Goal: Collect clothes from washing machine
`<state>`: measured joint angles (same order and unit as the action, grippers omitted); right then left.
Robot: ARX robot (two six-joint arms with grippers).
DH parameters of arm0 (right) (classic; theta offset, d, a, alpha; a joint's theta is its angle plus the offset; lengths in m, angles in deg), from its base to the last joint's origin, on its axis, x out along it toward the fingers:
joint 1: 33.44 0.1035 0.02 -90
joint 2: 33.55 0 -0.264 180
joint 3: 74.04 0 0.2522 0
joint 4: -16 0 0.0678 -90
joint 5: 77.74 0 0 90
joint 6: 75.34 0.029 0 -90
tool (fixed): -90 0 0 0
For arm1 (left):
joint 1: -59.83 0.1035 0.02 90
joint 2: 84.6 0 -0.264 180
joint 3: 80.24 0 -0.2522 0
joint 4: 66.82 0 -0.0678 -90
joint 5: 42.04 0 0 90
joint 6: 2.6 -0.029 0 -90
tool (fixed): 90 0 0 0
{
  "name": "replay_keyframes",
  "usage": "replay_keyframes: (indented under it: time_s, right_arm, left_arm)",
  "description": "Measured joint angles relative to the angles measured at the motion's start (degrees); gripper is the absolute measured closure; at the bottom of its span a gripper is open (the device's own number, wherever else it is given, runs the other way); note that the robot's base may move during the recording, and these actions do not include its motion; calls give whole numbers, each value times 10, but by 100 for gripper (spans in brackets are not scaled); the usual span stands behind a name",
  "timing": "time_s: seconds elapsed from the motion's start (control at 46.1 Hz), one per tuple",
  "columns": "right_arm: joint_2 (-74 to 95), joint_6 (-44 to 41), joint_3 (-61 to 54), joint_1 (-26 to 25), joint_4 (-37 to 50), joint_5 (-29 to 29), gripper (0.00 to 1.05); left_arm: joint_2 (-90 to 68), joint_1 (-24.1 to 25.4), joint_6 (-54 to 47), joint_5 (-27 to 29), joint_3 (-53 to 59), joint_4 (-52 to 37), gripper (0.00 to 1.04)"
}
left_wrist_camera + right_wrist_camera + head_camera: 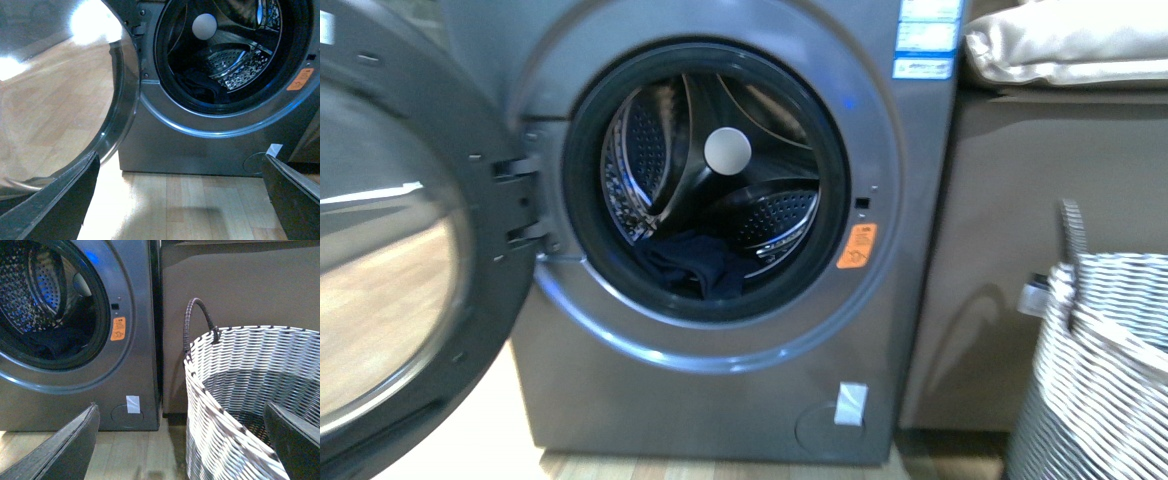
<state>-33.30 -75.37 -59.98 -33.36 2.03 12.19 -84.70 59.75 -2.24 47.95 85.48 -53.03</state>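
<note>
The dark clothes (705, 266) will come out together and hang in a long drape when I lift them, because limp folds (670, 254) are bunched low in the drum.
The grey washing machine (720, 400) stands with its round door (390, 260) swung wide open to the left. Dark navy clothes (695, 265) lie limp at the bottom of the perforated steel drum; they also show in the left wrist view as clothes (200, 89) and in the right wrist view as clothes (50, 342). My left gripper (177, 200) is open above the wooden floor, low in front of the machine, holding nothing. My right gripper (180, 445) is open over the near rim of the woven basket (240, 390), also holding nothing. Neither arm shows in the front view.
The woven grey-white basket (1110, 370) with a dark handle stands on the floor right of the machine. A brown sofa (1000, 250) with a pale cushion (1060, 45) on top sits between them at the back. The open door's glass (50, 100) fills the left side.
</note>
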Motion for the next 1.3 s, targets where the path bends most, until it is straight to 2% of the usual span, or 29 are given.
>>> replay_keyframes:
  time_s: [0.52,0.563,0.628,0.65,0.693,0.737,0.824,0.932,1.127,1.3]
  right_arm:
    - [0,0,0,0,0,0,7]
    - [0,0,0,0,0,0,7]
    - [0,0,0,0,0,0,7]
    - [0,0,0,0,0,2,7]
    - [0,0,0,0,0,0,7]
    - [0,0,0,0,0,1,7]
    - [0,0,0,0,0,1,7]
    - [0,0,0,0,0,1,7]
    - [0,0,0,0,0,1,7]
    - [0,0,0,0,0,1,7]
  left_arm:
    - [-1,0,0,0,0,0,6]
    - [-13,20,25,-56,-7,21,6]
    - [-77,77,86,-207,-30,33,6]
    - [-102,94,106,-240,-38,18,6]
    - [-151,118,125,-278,-60,-29,6]
    - [-206,123,137,-285,-92,-83,6]
    - [-317,103,138,-282,-156,-172,6]
    - [-475,45,125,-256,-239,-251,6]
    - [-692,-28,85,-240,-324,-308,6]
    - [-841,-71,43,-226,-423,-301,6]
